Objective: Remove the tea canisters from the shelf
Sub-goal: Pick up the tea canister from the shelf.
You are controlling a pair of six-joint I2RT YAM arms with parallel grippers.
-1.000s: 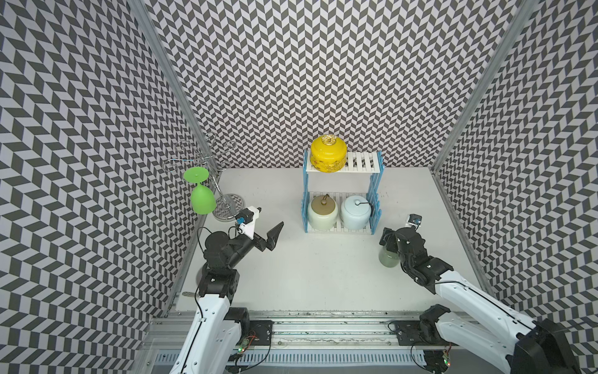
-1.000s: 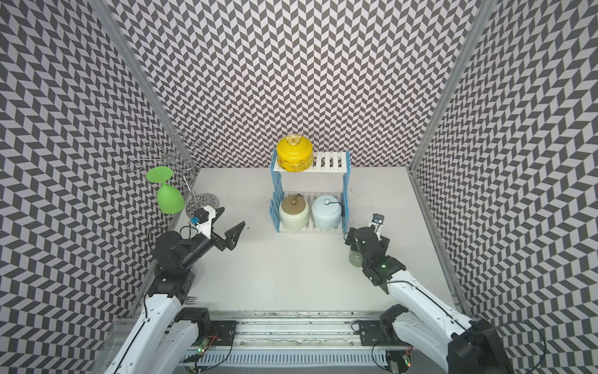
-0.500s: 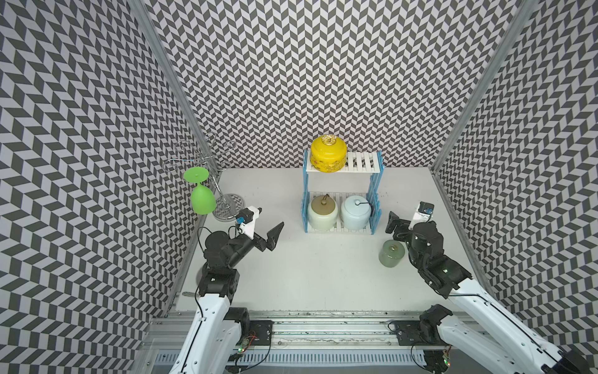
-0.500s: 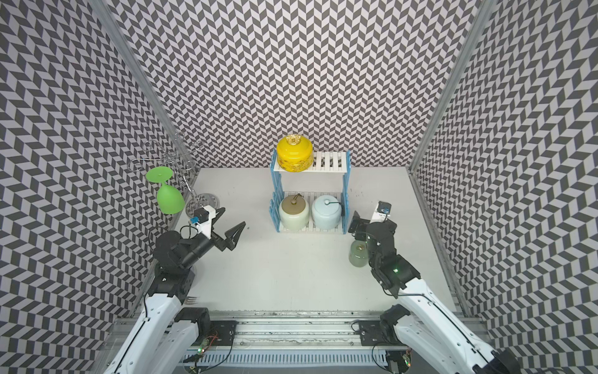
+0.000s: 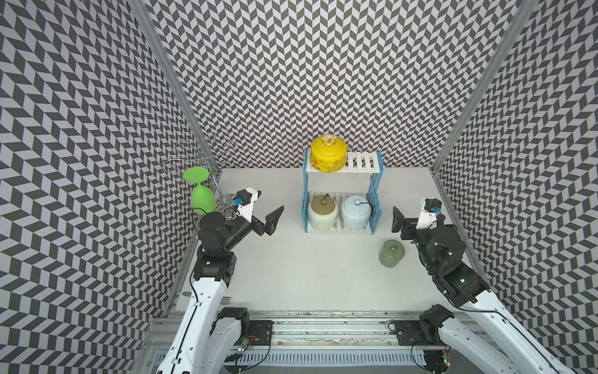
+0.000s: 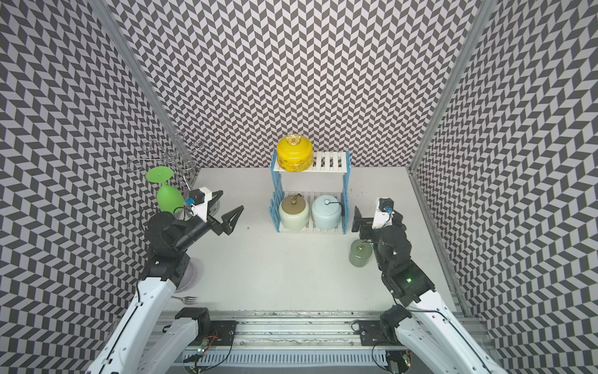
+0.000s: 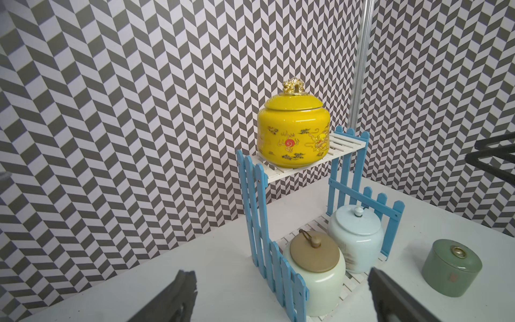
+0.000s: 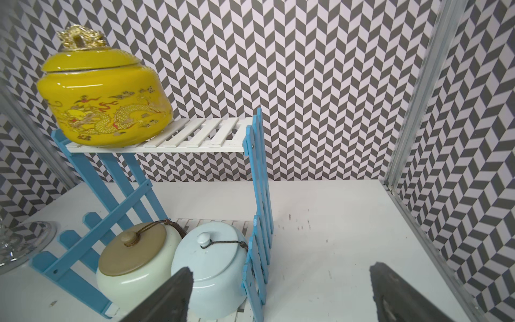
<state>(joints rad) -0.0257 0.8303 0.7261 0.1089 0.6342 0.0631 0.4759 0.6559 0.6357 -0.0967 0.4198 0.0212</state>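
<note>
My left gripper should keep rising until its spread fingers are higher than the knob, then come down and close them around it, because the yellow canister's gold knob point(image 5: 328, 139) stands free above the shelf, open to them.
The shelf point(image 5: 363, 161) stands at the back middle in both top views. On its upper board sits the yellow canister point(image 5: 328, 157) point(image 7: 292, 133). On the lower board stand the cream canister with tan lid point(image 5: 323, 214) point(image 8: 136, 262) and the pale blue one point(image 5: 356, 212) point(image 8: 211, 264). The sage-green canister point(image 5: 392, 253) point(image 7: 451, 271) stands upright on the table, right of the shelf's front. My right gripper point(image 5: 412, 211) point(image 8: 281, 284) hovers open behind it, apart from it and empty. My left gripper point(image 5: 267, 209) point(image 7: 281, 295) hangs open and empty left of the shelf.
A chrome wire glass stand point(image 5: 202, 158) with a green goblet point(image 5: 203, 199) hung upside down rises at the back left, close to my left arm. A fork point(image 6: 187, 299) and a plate point(image 6: 192, 275) lie at the front left. Patterned walls close three sides.
My right gripper has let go of the sage-green canister, which now stands on the table, and has risen. The left arm has risen a little.
</note>
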